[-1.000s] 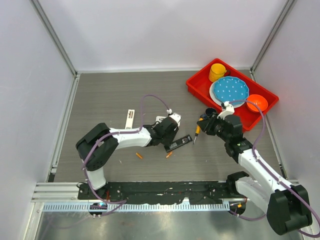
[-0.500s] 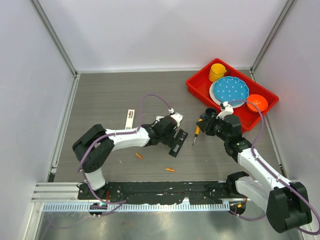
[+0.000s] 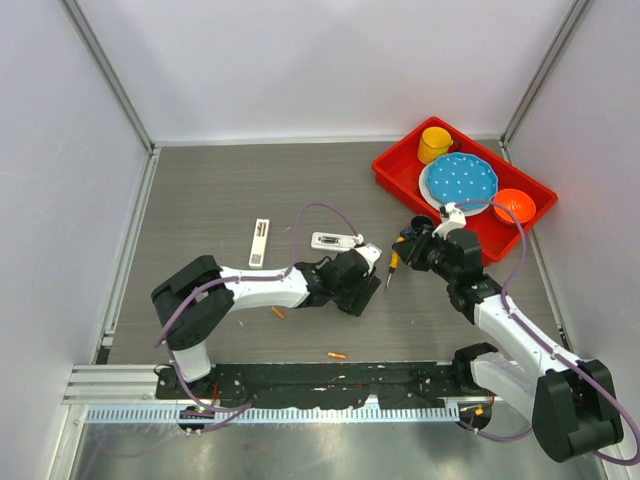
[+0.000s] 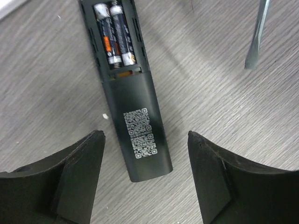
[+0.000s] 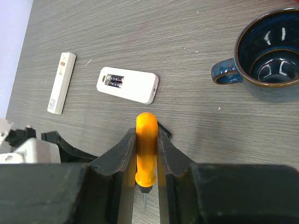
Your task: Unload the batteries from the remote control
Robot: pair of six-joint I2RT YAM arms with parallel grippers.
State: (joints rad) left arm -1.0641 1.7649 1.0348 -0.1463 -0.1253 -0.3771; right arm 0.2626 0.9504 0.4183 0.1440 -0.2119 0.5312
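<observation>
My left gripper should square its open fingers and clamp the closed end [image 4: 144,144] before I pry out the batteries, because the black remote [image 4: 128,91] lies at a slant between those fingers.
A black remote [image 4: 133,116] lies back-up on the table with its battery bay open, and two dark batteries [image 4: 115,35] sit in the bay. My left gripper [image 4: 145,137] is open, with its fingers on either side of the remote's closed end and not touching it. In the top view the left gripper [image 3: 360,285] hides most of this remote. Two orange batteries [image 3: 279,312] [image 3: 338,355] lie loose on the table. My right gripper [image 5: 147,137] is shut on an orange-handled screwdriver [image 5: 146,154], whose tip [image 4: 256,39] hangs just right of the black remote.
A white remote [image 5: 127,85] with batteries in its open bay lies beyond the grippers, and a slim white object lies to its left. A dark blue mug [image 5: 268,56] stands beside the right gripper. A red tray [image 3: 395,172] with dishes is at the back right.
My left gripper moved right and toward the near edge, which uncovered the white remote. The black remote turned end-on under it. One orange battery rolled toward the near edge. The right gripper barely moved.
</observation>
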